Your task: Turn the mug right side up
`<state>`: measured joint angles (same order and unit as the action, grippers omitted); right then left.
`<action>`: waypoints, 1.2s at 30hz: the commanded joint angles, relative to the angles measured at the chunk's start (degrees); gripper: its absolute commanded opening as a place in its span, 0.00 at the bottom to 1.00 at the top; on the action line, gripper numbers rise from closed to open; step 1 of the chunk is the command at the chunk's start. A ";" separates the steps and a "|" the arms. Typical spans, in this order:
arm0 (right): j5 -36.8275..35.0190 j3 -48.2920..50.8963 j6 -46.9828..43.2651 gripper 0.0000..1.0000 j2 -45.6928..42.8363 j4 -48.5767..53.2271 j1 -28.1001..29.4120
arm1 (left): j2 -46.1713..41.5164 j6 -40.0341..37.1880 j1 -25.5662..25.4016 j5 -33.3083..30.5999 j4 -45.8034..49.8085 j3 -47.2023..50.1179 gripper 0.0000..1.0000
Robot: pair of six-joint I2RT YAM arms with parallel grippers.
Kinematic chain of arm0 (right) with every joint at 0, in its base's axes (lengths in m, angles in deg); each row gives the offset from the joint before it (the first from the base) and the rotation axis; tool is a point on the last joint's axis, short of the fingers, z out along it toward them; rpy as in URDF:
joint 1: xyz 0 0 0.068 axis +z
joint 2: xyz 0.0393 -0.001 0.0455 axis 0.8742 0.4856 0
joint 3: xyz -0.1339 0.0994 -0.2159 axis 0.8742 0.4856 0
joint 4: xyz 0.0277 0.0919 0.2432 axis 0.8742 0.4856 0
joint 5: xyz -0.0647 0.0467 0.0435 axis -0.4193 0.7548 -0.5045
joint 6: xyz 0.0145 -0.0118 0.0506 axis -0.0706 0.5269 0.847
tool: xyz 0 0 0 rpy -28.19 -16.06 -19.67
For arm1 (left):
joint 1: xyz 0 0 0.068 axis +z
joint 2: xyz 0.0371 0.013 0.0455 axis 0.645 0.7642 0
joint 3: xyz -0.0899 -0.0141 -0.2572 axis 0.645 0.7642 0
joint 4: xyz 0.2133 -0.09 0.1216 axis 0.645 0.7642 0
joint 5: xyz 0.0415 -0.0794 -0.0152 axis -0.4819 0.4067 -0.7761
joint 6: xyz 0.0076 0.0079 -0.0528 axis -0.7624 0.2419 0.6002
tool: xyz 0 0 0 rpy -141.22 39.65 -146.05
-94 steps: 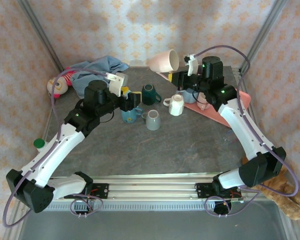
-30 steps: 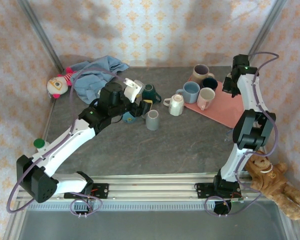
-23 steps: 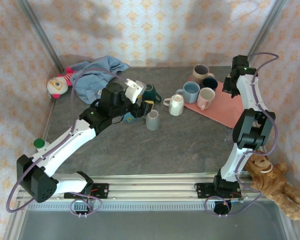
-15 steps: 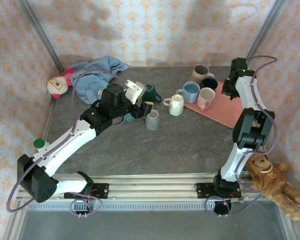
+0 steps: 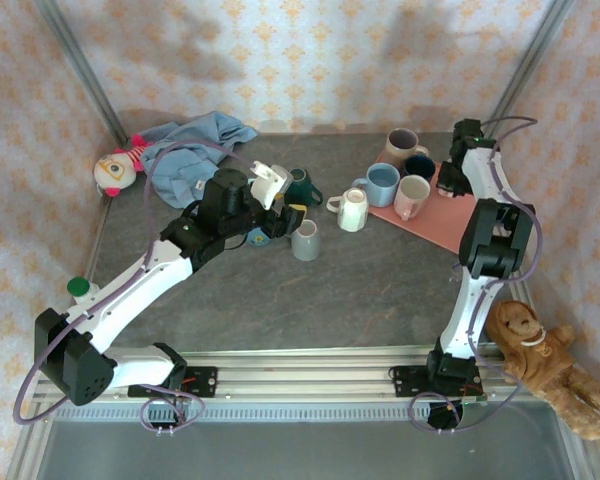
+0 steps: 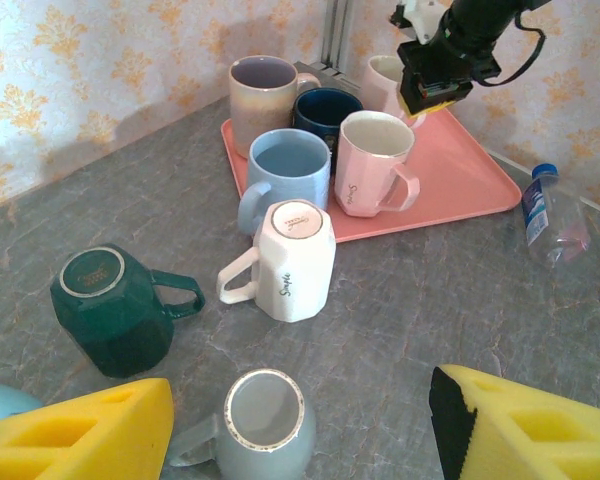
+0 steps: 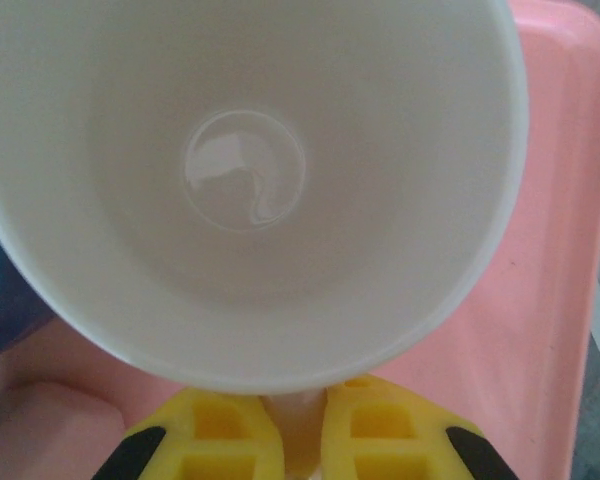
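Note:
The pale pink mug's opening (image 7: 245, 175) faces up over the pink tray's free back corner (image 7: 562, 50), so my right gripper keeps lowering the mug until its bottom rests flat.
A pale pink mug (image 7: 250, 180) is mouth up over the back right part of the pink tray (image 5: 450, 222). I look straight down into its bare inside. My right gripper (image 7: 302, 440) is shut on its handle, yellow fingers (image 7: 380, 440) on either side. In the left wrist view that gripper (image 6: 435, 70) hangs in front of the mug (image 6: 383, 78). My left gripper (image 6: 300, 435) is open above an upside-down grey mug (image 6: 265, 425), not touching it.
A white mug (image 5: 353, 209) and a dark green mug (image 5: 300, 185) stand upside down on the table. Several upright mugs crowd the tray's left end, among them a blue one (image 6: 290, 170). A small bottle (image 6: 555, 210) lies past the tray. Cloth (image 5: 195, 140) and a doll (image 5: 115, 170) lie back left.
Three seconds ago the right gripper held the pink mug tilted high at the back. Over the last second it has drifted slightly left above the tray. The left arm barely moved.

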<state>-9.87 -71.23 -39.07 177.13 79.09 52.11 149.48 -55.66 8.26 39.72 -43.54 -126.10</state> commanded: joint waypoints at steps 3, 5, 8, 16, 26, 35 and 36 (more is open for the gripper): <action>-1.14 -7.73 -2.08 0.00 2.59 1.83 -0.48 | -1.34 -0.25 -0.64 -0.92 -0.92 0.07 0.69; -0.84 -8.32 -3.15 0.00 3.40 1.71 -0.52 | -1.55 -0.25 -0.62 -0.95 -0.89 0.38 0.69; -0.26 -9.84 -4.83 0.00 4.67 2.46 -0.48 | -1.51 0.09 -0.64 -0.98 -0.66 0.39 0.69; -0.85 -11.82 -8.08 0.03 7.18 2.87 0.09 | -0.97 0.57 -0.72 -1.30 -0.59 -0.39 0.70; -0.12 -12.16 -8.51 0.29 7.47 1.79 1.45 | 0.80 1.14 -1.01 -1.09 2.33 -3.40 0.70; -3.84 -10.97 -5.51 0.40 3.09 1.14 1.83 | 0.24 2.40 -1.15 -1.52 2.03 -3.34 0.70; -4.41 -10.22 -4.49 0.41 2.00 0.83 1.74 | -0.08 2.61 -1.16 -1.95 1.94 -3.19 0.70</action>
<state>-10.64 -81.53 -46.30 184.15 81.01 53.83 150.03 -54.07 7.52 39.43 -41.74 -127.85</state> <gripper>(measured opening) 0.405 0.697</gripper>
